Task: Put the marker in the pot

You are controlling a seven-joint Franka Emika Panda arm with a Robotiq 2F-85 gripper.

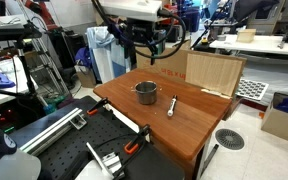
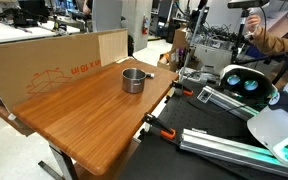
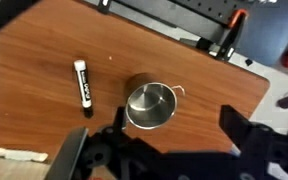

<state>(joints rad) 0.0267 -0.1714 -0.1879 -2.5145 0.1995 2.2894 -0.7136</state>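
Observation:
The marker (image 3: 83,84) is clear of the pot but lies off to the left of my open fingers, so my gripper should shift over to it on the way down and then close at the dark end (image 3: 88,111).
The marker (image 3: 83,83), whitish with a dark end, lies flat on the wooden table (image 3: 44,120), left of the pot in the wrist view. It also shows in an exterior view (image 1: 171,106), a short way from the pot. The pot (image 3: 150,105) is small, round, grey metal, upright and empty, with a short wire handle; it shows in both exterior views (image 1: 145,93) (image 2: 133,80). My gripper (image 3: 174,135) is open and empty, high above the table (image 1: 149,45), its fingers to either side of the pot's near edge in the wrist view.
A cardboard box (image 1: 214,72) stands along the table's back edge (image 2: 54,65). Orange-handled clamps (image 1: 134,146) (image 3: 232,20) grip the table edge beside silver rails. My own white arm (image 2: 246,85) reaches over the table.

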